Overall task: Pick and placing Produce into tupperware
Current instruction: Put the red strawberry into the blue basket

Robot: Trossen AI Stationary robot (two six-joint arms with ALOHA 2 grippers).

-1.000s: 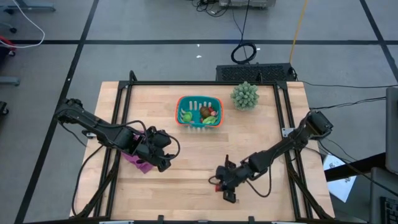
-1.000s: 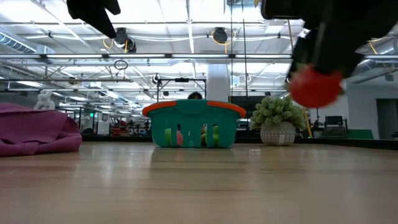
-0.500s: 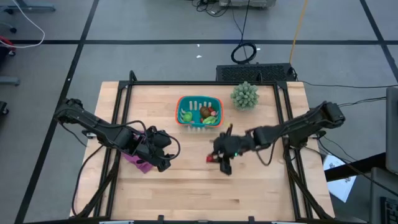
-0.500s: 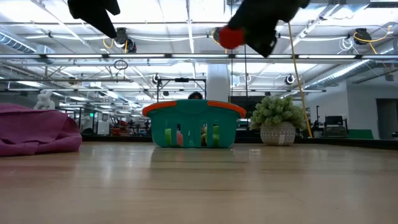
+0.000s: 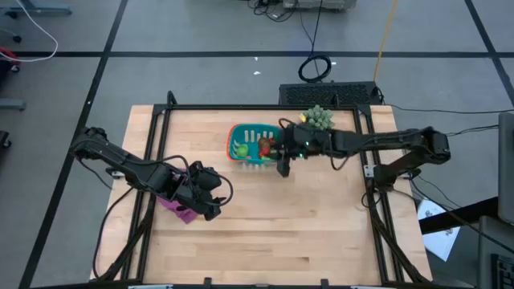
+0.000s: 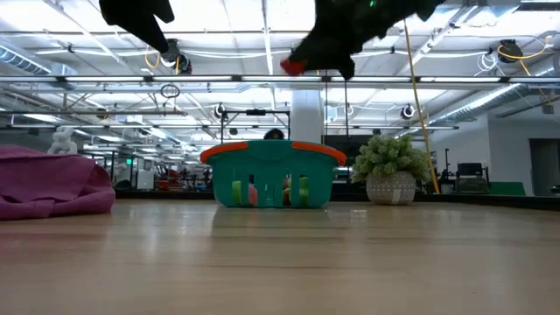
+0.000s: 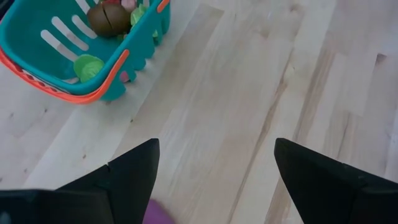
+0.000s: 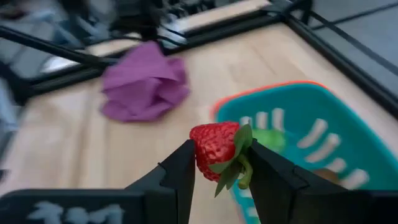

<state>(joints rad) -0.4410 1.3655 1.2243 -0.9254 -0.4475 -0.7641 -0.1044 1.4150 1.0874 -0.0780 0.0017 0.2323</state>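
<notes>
The red strawberry [image 6: 293, 66] is clear above the teal basket's orange rim. My right gripper should keep going down into the open basket [image 5: 255, 144] until the strawberry hangs inside.
The teal basket with an orange rim [image 5: 231, 138] stands on the table's far middle part; a brown kiwi piece [image 7: 107, 18] and green pieces [image 7: 88, 65] lie inside it. My right gripper [image 5: 273, 149] hovers over the basket's right part, shut on a red strawberry [image 8: 214, 149]; in the low view the strawberry [image 6: 293, 66] sits well above the basket [image 6: 273, 175]. My left gripper [image 7: 214, 168] is open, waiting over the purple cloth [image 5: 181, 210] at the table's left. My right gripper pinches the strawberry between its two fingers [image 8: 180, 168], one on each side of the red body [image 8: 208, 146]. The leafy green cap [image 8: 239, 163] sticks out past the fingers. The fruit is lifted clear, high above the basket.
A spiky pale-green plant ball in a pot [image 5: 318, 119] stands right of the basket, close under my right arm. The purple cloth [image 6: 48, 185] lies bunched near the left edge. Bare wood [image 5: 265, 233] fills the table's near half.
My right gripper has carried the strawberry from the table's near middle up and toward the far edge, ending above the basket's right side. It has stayed shut on the fruit throughout. My left arm has kept still.
</notes>
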